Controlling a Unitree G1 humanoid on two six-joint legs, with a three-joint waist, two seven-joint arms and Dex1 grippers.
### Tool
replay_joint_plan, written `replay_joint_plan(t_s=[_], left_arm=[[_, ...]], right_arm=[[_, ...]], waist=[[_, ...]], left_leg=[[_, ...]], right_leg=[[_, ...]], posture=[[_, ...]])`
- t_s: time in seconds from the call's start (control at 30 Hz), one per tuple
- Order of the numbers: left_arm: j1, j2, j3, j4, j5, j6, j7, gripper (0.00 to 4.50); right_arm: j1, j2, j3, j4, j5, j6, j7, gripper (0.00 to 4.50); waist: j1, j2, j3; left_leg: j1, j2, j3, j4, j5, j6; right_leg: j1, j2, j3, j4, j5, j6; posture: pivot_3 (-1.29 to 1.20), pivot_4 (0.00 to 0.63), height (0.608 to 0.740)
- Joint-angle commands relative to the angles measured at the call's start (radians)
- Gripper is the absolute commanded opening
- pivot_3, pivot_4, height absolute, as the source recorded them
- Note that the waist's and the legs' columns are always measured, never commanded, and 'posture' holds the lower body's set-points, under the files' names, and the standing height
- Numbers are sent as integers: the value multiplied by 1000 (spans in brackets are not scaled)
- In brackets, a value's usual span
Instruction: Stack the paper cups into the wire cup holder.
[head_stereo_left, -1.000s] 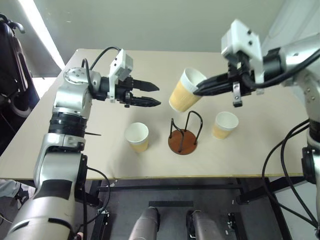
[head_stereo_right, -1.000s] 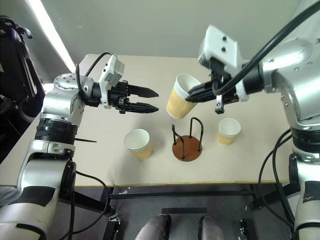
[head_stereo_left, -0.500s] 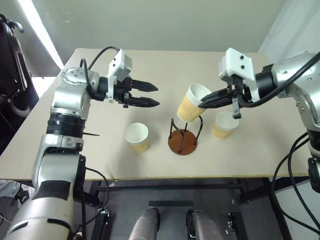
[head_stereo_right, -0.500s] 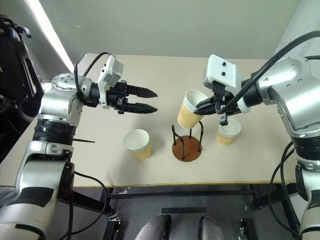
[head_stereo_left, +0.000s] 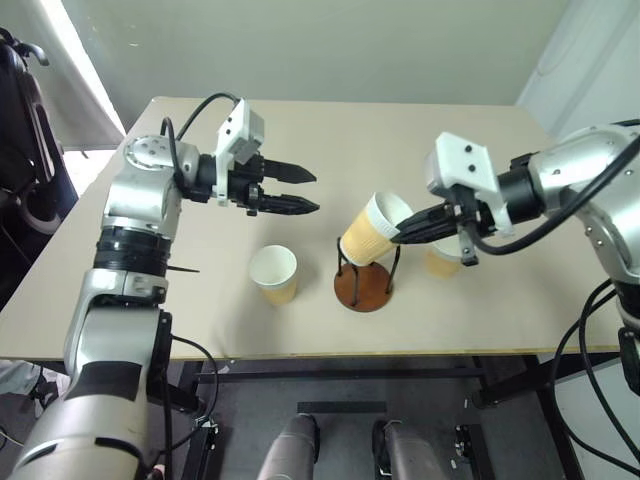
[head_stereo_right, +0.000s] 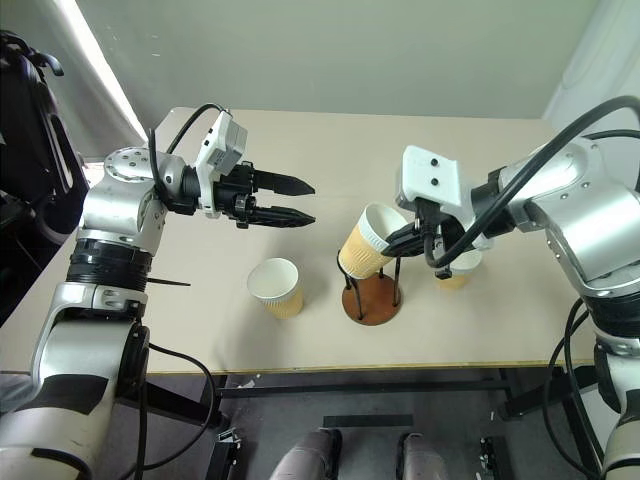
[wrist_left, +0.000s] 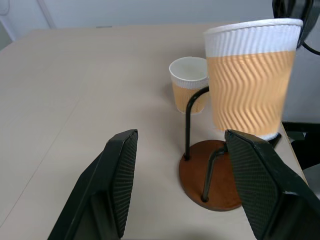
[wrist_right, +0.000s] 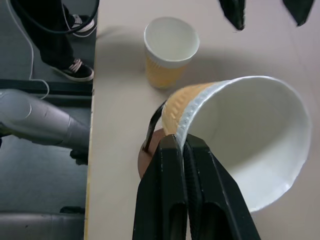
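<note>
Next, my right gripper pulls the cup back and lowers it between the loops (head_stereo_left: 369, 280), because the tilted cup's bottom sticks out over the loop (head_stereo_left: 342, 254) nearest my left gripper.
My right gripper (head_stereo_left: 397, 237) is shut on the white rim of a tan ribbed paper cup (head_stereo_left: 367, 231). The cup is tilted, with its bottom down among the black loops of the wire cup holder (head_stereo_left: 362, 287), just above the reddish-brown base (wrist_left: 210, 176). A second paper cup (head_stereo_left: 274, 273) stands upright on the table to the holder's left. A third paper cup (head_stereo_right: 456, 270) stands to its right, partly hidden behind my right hand. My left gripper (head_stereo_left: 316, 191) hovers open and empty above the table, left of the holder and pointing at it.
The beige table (head_stereo_left: 200, 320) has its front edge close below the holder. A dark chair (head_stereo_left: 20, 120) stands off the table's left side. A person's shoes (wrist_right: 79, 70) show on the floor beside the table.
My right gripper has come down and toward me with the cup, from above the holder to its wire loops. The left arm has not moved.
</note>
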Motion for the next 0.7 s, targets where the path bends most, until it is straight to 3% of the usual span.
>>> replay_joint_plan(t_s=[0.03,0.33,0.7], left_arm=[[-16,3,11,-9,3,-13,9,2987],[-9,9,13,-21,-2,-4,18,2987],[-8,10,13,-26,-1,-4,22,2987]], right_arm=[[-2,3,-10,-28,0,-17,-25,1285],[-3,6,-14,-16,-2,-30,-45,4456],[6,1,-18,-23,20,-34,-31,4456]], waist=[[0,0,0],[0,0,0],[0,0,0]], left_leg=[[0,0,0,0,0,0],[0,0,0,0,0,0],[0,0,0,0,0,0]], right_leg=[[0,0,0,0,0,0],[0,0,0,0,0,0],[0,0,0,0,0,0]], posture=[[0,150,740],[0,150,740],[0,150,740]])
